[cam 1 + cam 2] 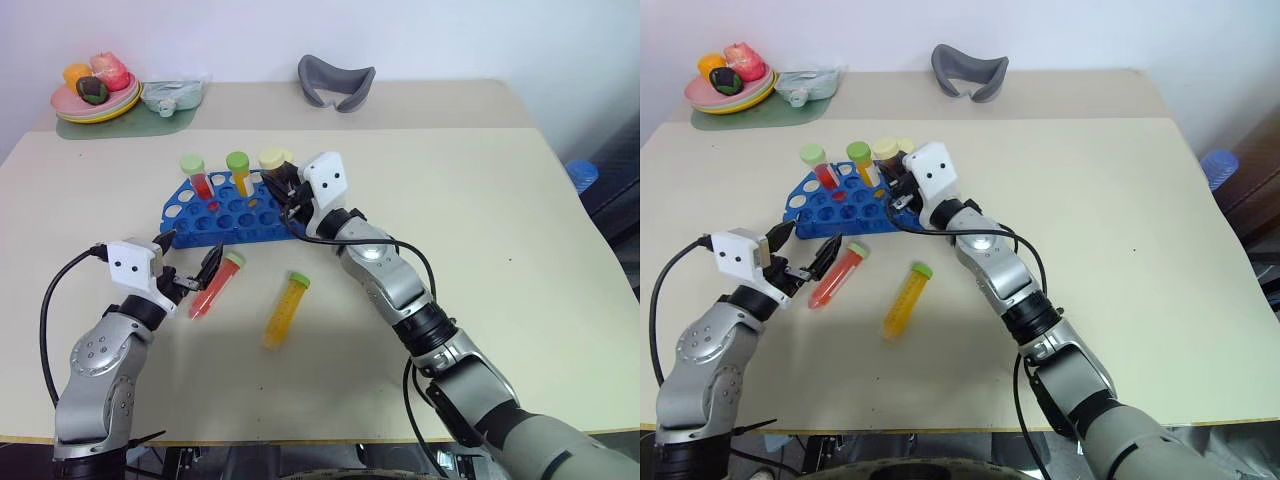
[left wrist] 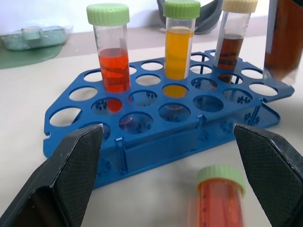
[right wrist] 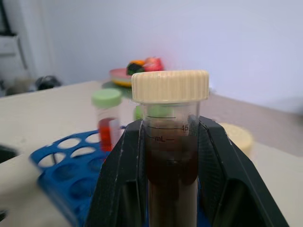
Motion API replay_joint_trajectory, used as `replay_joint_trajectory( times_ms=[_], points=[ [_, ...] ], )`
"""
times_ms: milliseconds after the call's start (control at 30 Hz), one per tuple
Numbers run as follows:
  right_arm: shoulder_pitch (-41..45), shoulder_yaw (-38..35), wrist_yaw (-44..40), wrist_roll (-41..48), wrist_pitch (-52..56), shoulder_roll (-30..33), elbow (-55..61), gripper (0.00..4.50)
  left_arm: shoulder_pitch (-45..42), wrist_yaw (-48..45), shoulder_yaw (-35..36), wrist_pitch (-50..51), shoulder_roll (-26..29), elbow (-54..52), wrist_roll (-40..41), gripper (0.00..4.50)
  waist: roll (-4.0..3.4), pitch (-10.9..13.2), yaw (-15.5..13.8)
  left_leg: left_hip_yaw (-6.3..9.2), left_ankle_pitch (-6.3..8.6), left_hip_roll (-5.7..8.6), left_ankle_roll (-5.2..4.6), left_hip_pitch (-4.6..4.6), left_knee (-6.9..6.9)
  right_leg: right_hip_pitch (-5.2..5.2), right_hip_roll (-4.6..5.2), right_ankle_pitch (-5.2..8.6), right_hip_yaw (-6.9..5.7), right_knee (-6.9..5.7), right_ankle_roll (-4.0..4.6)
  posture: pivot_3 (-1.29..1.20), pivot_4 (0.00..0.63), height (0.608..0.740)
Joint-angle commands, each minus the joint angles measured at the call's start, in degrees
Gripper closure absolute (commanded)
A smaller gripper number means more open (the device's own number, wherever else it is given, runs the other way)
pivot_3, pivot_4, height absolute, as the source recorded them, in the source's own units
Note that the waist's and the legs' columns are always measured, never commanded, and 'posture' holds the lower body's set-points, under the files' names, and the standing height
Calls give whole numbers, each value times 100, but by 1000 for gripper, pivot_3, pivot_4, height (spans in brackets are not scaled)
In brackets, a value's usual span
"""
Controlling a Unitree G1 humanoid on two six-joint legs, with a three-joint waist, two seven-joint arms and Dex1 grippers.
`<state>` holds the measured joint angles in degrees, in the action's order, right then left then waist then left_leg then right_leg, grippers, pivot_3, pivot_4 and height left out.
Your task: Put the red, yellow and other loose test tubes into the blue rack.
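Note:
My right gripper should keep lowering the dark brown tube, which hangs upright in it over the blue rack's empty end hole, until the tube stands inside.
The blue rack lies mid-table with three tubes upright in its second row from the back: a red one, an orange-yellow one and a dark brown one. My right gripper is shut on another dark brown tube with a pale-yellow cap, upright over the rack's right end. A red tube and a yellow tube lie loose on the table in front of the rack. My left gripper stands open, level, just left of the red tube's cap and facing the rack.
A grey curved holder sits at the table's far edge. At the far left a plate of fruit rests on a green mat beside a clear bag. A blue object stands beyond the table's right side.

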<state>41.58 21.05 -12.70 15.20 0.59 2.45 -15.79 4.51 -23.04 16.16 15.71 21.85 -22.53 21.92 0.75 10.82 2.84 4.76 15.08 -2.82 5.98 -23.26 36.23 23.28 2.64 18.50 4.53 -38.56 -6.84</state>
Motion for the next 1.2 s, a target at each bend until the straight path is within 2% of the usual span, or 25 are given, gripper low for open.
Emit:
replay_joint_trajectory(
  times_ms=[33,467,1067,1167,1200],
  points=[
    [18,-242,-203,-172,-359,-262,-74,3648,76,-87,-83,-118,-25,-191,45,0,0,0,8,0,0,0,0,0,0,0,0,0,0,0,0,0,150,740],
    [45,-692,-539,-623,-806,-752,-912,3648,298,-412,-456,-30,89,-459,131,0,0,0,125,0,-3,0,6,15,1,-2,-1,1,4,-29,1,0,150,740],
    [328,-1051,-866,-802,-1244,-1115,-1747,3648,479,-639,-627,20,147,-581,158,0,-2,1,130,-5,-4,0,7,39,-2,-13,-3,2,9,-41,2,0,150,740],
    [268,-1090,-1139,-619,-1168,-1130,-1692,3648,471,-645,-628,19,145,-574,160,0,-2,1,129,-5,-4,0,7,39,-1,-13,-3,2,10,-41,2,0,150,740],
    [244,-1103,-1199,-591,-1150,-1127,-1646,3149,469,-644,-630,18,141,-572,159,0,-2,1,130,-5,-4,0,7,39,-1,-13,-3,2,10,-41,2,0,150,740]
  ],
)
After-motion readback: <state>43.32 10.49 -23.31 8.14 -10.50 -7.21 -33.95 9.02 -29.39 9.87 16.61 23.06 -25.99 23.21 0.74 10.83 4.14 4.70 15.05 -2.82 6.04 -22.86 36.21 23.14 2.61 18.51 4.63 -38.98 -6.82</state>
